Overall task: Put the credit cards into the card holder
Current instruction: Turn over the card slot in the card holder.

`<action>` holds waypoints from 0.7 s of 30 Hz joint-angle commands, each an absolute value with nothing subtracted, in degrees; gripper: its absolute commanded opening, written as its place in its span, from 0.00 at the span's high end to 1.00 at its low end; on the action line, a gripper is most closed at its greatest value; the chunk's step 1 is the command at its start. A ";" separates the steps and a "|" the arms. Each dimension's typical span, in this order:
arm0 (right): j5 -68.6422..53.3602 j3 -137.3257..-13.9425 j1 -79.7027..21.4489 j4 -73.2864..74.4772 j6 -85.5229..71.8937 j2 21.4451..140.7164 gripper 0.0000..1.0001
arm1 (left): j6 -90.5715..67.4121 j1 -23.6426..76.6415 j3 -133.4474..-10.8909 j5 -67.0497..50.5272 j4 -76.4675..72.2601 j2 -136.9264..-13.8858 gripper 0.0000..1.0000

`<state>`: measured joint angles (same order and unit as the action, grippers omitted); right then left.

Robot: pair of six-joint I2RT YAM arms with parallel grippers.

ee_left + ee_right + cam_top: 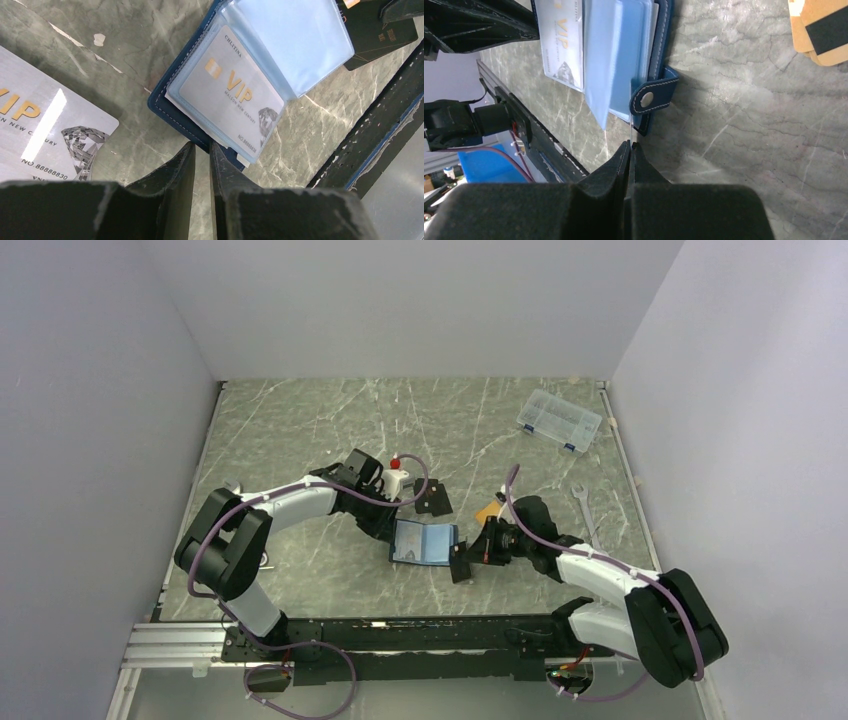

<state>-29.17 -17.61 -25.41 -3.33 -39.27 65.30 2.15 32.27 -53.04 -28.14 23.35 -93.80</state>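
Note:
A clear sleeve [300, 42] is leaning in the way of the black card, so my left gripper should open to let the sleeve fold over the silver card [231, 92], and then pinch the holder.
The navy card holder [425, 543] lies open on the table between my two arms. A silver VIP credit card [227, 90] sits in one of its clear sleeves. My left gripper [201, 147] is closed to a narrow gap on the holder's near edge [165, 100]. A second silver card [50, 135] lies flat on the table beside it. My right gripper [630, 145] is shut on a thin card seen edge-on [630, 125]. That card's far end reaches the sleeves beside the snap tab [651, 97]. An orange card with a dark stripe [819, 30] lies further off.
A flat black rectangle [435, 500] sits behind the holder. A clear plastic box [560, 420] stands at the back right and a wrench [585, 510] lies along the right. The black base rail [400, 635] runs along the near edge.

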 commanded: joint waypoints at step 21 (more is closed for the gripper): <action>-34.31 -25.78 -27.61 -13.04 -41.59 71.76 1.00 | 2.19 30.58 -57.02 -35.55 24.82 -93.08 0.53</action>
<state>-32.38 -23.64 -25.91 -6.35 -39.72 69.47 2.46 32.18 -54.68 -29.34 24.71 -93.80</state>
